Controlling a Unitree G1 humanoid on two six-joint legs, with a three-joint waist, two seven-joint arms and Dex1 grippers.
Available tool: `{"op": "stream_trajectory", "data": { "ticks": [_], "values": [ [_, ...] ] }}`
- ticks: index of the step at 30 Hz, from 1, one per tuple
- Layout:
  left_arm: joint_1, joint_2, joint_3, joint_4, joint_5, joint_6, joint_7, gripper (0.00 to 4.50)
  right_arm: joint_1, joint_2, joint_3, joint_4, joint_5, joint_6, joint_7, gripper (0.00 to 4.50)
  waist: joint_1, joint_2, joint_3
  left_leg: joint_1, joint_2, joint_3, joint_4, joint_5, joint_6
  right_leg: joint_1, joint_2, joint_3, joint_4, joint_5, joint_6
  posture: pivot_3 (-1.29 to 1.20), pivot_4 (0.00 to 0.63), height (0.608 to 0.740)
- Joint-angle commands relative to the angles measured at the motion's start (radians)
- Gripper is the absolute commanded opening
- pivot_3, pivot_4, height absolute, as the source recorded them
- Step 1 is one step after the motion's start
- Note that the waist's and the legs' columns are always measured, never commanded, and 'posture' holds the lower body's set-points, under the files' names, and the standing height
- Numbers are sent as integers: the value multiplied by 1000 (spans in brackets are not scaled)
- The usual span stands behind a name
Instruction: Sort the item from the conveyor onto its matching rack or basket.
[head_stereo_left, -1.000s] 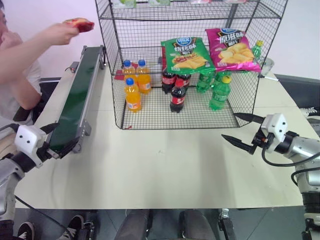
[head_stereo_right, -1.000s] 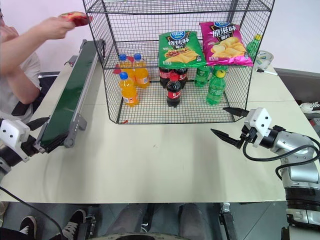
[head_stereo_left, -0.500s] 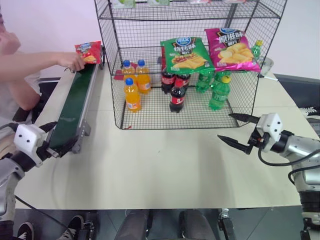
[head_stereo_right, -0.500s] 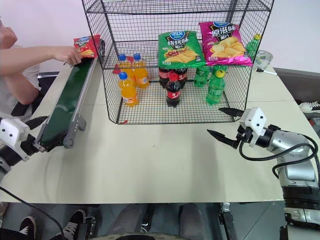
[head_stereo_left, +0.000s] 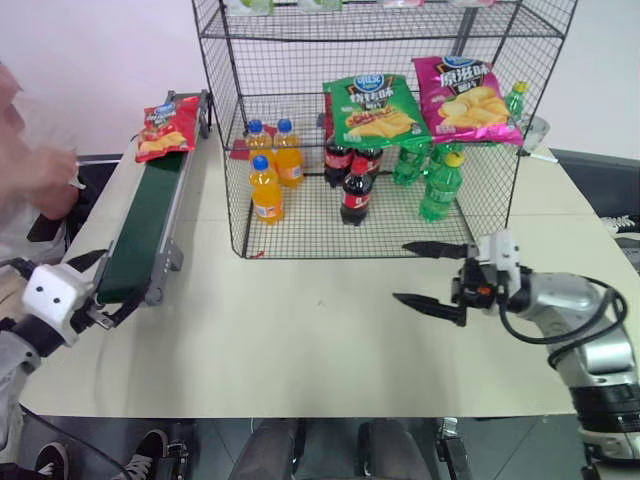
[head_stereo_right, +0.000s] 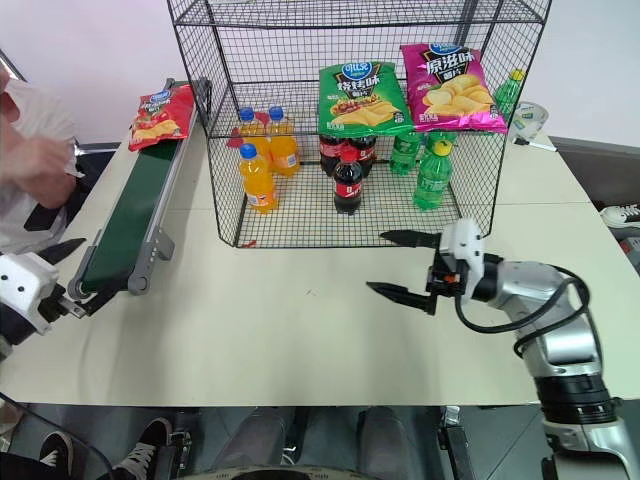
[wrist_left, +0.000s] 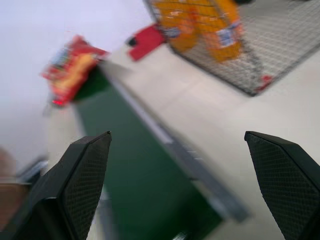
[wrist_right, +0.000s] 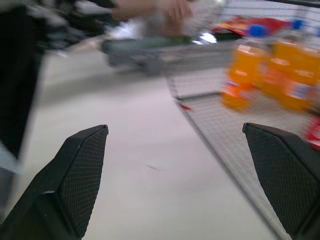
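Observation:
My gripper will make the red crisp bag (head_stereo_left: 168, 130) gather into a fold and bend when I lift it, because the shiny bag has a crumpled, uneven edge (wrist_left: 91, 48).
The item, a shiny red crisp bag (head_stereo_left: 166, 128), lies at the far end of the conveyor (head_stereo_left: 145, 225), a dark green belt running along the table's left side. No hand or gripper touches it. My left gripper (head_stereo_left: 112, 285) is open at the belt's near end, and in the left wrist view its fingers (wrist_left: 90, 165) frame the belt with the red bag (wrist_left: 70, 67) far ahead. My right gripper (head_stereo_left: 400, 272) is open and empty, pointing left over the table in front of the black wire rack (head_stereo_left: 320, 235).
A green crisp bag (head_stereo_left: 375, 108) and a pink crisp bag (head_stereo_left: 465, 98) lean on the rack's middle tier. Orange bottles (head_stereo_left: 266, 190), cola bottles (head_stereo_left: 356, 192) and green bottles (head_stereo_left: 438, 185) stand on its lowest tier. A person's hand (head_stereo_left: 40, 170) is left of the belt.
The person laid the red bag on the conveyor's far end and drew the hand back. My right gripper swung left across the table in front of the rack. The left gripper stayed put.

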Motion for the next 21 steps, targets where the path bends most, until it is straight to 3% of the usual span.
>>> {"op": "stream_trajectory", "data": {
  "ticks": [1,6,12,21],
  "values": [
    [3,16,41,17,93,-114,76,4464,-26,26,33,-23,-15,-31,17,4500,0,0,0,0,0,0,0,0,0,0,0,0,0,0,0,0,150,740],
    [54,22,54,28,250,-272,178,4464,-40,61,47,13,-23,-30,9,4500,-1,0,0,0,0,0,-1,0,0,0,0,0,-2,0,1,0,150,740],
    [124,43,56,69,538,-423,391,4464,-48,99,58,19,-37,-29,-14,4500,0,0,0,0,0,0,-5,0,0,-1,0,0,-2,0,1,0,150,740],
    [251,-4,64,94,746,-430,651,4464,-49,91,52,8,-29,-7,-16,4500,0,0,0,0,0,0,-6,0,0,-1,0,0,-2,0,1,0,150,740]
  ]
}}
